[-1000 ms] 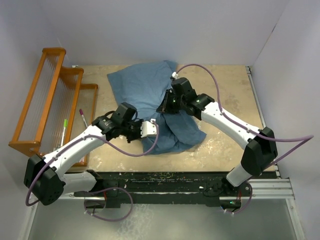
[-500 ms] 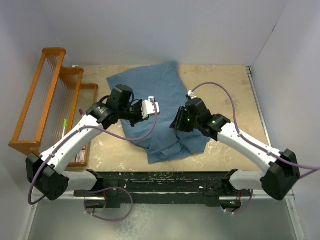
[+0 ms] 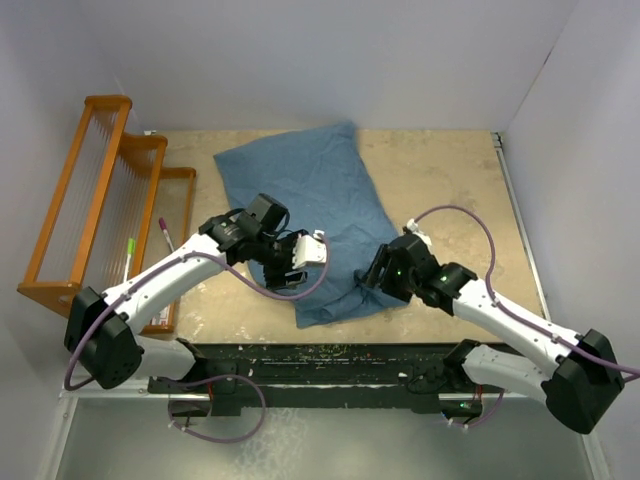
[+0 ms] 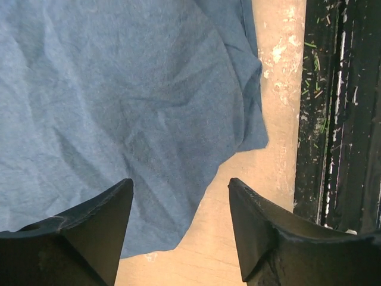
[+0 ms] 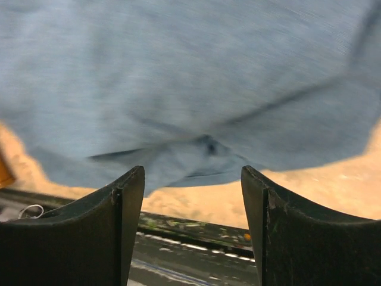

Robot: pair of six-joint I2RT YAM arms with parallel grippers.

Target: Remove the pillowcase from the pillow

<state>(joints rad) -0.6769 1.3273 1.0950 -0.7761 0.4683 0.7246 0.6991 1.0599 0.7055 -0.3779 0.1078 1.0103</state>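
The pillowcase's upper layer is flat on top of its lower layer (image 3: pixel 335 309) near the black rail. My right gripper should first raise the upper layer (image 3: pixel 341 265) and pull it outward, away from the rail.
The dusty-blue pillowcase (image 3: pixel 310 195) lies spread from the far left of the table toward the near edge, wrinkled and fairly flat. The pillow is hidden; no cream fabric shows. My left gripper (image 3: pixel 288 280) hovers over the cloth's near left edge, open, with nothing between its fingers. In the left wrist view the pillowcase (image 4: pixel 119 89) fills the frame above the left gripper (image 4: pixel 180 183). My right gripper (image 3: pixel 372 272) sits at the cloth's near right edge, open and empty. The right wrist view shows the pillowcase (image 5: pixel 190 71) just ahead of the right gripper (image 5: pixel 192 173).
An orange wooden rack (image 3: pixel 100 200) stands along the left side, with a green pen (image 3: pixel 130 255) in it. A black rail (image 3: pixel 330 355) runs along the table's near edge. White walls close in the back and right.
Both grippers were shut on bunched folds of the pillowcase and have opened and let go. The cloth now lies flatter, and my right arm has drawn back toward the near edge.
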